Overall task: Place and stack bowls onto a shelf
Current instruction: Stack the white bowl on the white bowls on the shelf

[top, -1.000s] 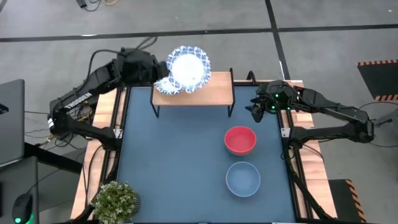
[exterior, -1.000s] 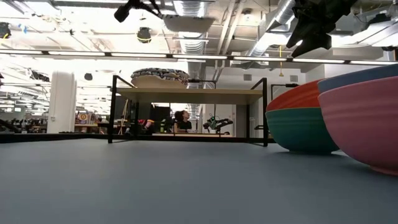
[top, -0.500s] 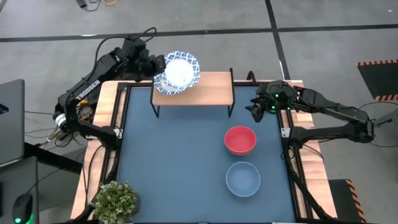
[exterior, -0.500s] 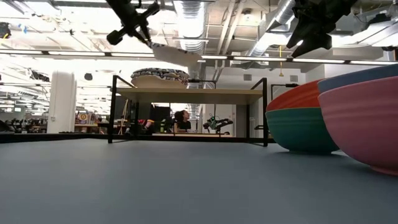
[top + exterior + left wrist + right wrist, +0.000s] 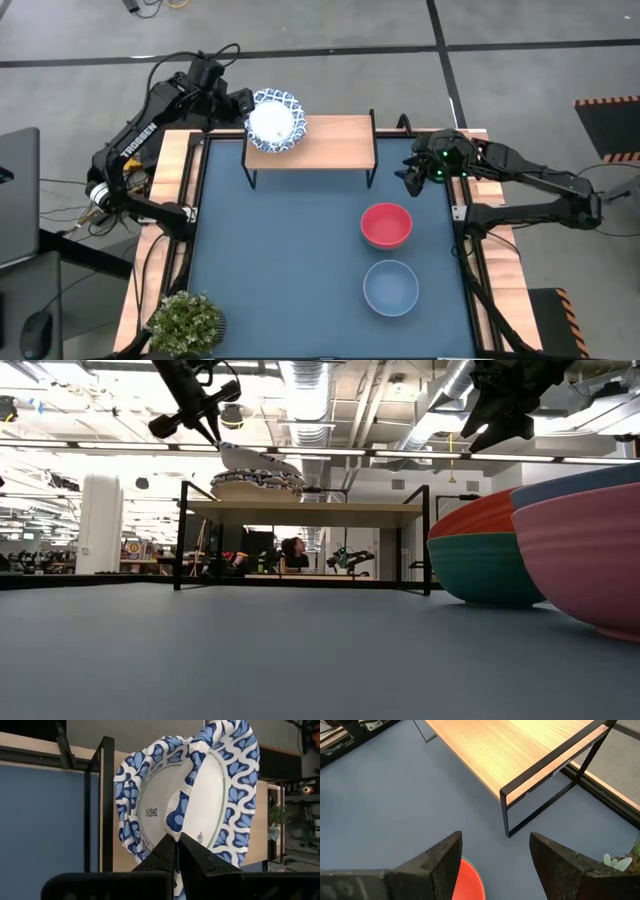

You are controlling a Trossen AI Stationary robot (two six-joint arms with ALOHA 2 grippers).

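Next, I open my left gripper and then push the upper bowl's rim point(image 5: 176, 820) down with closed fingers, because the upper patterned bowl's held rim point(image 5: 229, 452) sits high above the lower bowl.
My left gripper point(image 5: 243, 108) is shut on a white bowl with a blue lattice rim point(image 5: 275, 118), over the left end of the wooden shelf point(image 5: 335, 148). In the low view that bowl point(image 5: 245, 457) hangs tilted, touching a second patterned bowl point(image 5: 255, 485) that rests on the shelf top point(image 5: 310, 510). My right gripper point(image 5: 413, 176) is open and empty, above the table by the shelf's right end. A red bowl point(image 5: 386, 224) and a pale blue bowl point(image 5: 390, 287) sit on the blue table at the right. My left gripper pinches the patterned bowl's rim point(image 5: 175, 822) between its two fingers point(image 5: 192, 855), on the bowl's left side. The fingers come slanting down from the table's far left. The bowl is tilted, with its free side lower, touching the bowl on the shelf point(image 5: 142, 802).
In the low view the red bowl sits in a green bowl point(image 5: 480, 570), and the blue one in a pink bowl point(image 5: 590, 560). A potted plant point(image 5: 185, 320) stands at the near left corner. The shelf's middle and right point(image 5: 520, 750) are bare wood.
My left gripper has carried the patterned bowl down and a little toward the table's left, from high above the shelf onto the bowl on the shelf's left end. The bowl stays tilted in the hold.
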